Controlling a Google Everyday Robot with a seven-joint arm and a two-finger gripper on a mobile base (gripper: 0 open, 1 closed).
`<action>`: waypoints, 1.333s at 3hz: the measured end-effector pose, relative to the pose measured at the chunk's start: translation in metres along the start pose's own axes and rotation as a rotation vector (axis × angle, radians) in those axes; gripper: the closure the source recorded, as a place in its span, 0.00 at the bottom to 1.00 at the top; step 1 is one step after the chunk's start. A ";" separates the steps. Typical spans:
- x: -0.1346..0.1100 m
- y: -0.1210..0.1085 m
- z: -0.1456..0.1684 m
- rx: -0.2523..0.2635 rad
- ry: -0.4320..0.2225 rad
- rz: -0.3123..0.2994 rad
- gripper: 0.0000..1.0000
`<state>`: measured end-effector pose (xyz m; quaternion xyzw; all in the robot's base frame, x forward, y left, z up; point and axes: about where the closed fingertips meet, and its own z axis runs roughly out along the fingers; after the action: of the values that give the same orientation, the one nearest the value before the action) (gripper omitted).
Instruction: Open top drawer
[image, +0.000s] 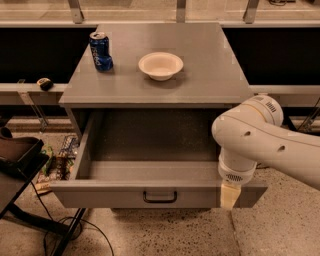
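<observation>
My gripper needs to rise to the front's top edge and pull the drawer farther out, as its fingers hang low in front of the drawer front (229, 201).
The top drawer (125, 192) of the grey cabinet stands pulled far out, its deep grey interior bare. Its small black bar handle (160, 196) sits at the centre of the front panel. My white arm comes in from the right, and my gripper (229, 194) hangs at the drawer's front right corner, right of the handle and apart from it. Only a pale wrist piece shows against the drawer front. The two lower drawers are hidden beneath the open one.
On the cabinet top (210, 70) stand a blue soda can (100, 51) at back left and a white bowl (160, 65) in the middle. A dark chair or stand (20, 160) with cables and clutter sits on the floor at left. Speckled floor lies in front.
</observation>
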<state>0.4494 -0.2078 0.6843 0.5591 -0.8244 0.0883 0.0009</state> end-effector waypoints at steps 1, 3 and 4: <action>0.000 0.000 0.000 0.000 0.000 0.000 0.00; 0.007 0.001 -0.003 0.006 -0.013 0.011 0.16; 0.009 0.002 -0.004 -0.003 -0.011 0.021 0.39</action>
<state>0.4437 -0.2152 0.6887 0.5510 -0.8303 0.0839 -0.0038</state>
